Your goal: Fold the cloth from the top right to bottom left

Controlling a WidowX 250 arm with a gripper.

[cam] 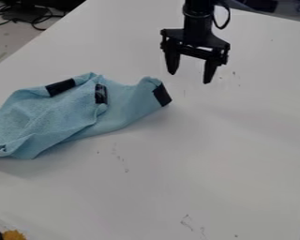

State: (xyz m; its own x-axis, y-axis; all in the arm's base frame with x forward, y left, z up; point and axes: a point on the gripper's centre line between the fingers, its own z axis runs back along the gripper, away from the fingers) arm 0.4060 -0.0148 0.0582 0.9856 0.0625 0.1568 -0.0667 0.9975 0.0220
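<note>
Broad rumpled folds lie behind the cloth's corner, so its limp end should fold back while the rest of the cloth stays in place when I carry that corner.
The black gripper [190, 76] hangs over the upper part of the white table, its two fingers spread apart with nothing between them. Below and to its left lies a light blue cloth [64, 112], rumpled and partly folded over itself, stretching to the left edge of the view. Black patches mark the cloth: one at its right corner, two near its upper middle and one at the lower left. A gap separates the gripper from the right corner of the cloth.
The white table [196, 173] has small dark marks on its surface. Dark cables [27, 18] lie beyond its edge at the upper left. A yellow-orange object [13, 235] sits at the bottom left corner beside something black.
</note>
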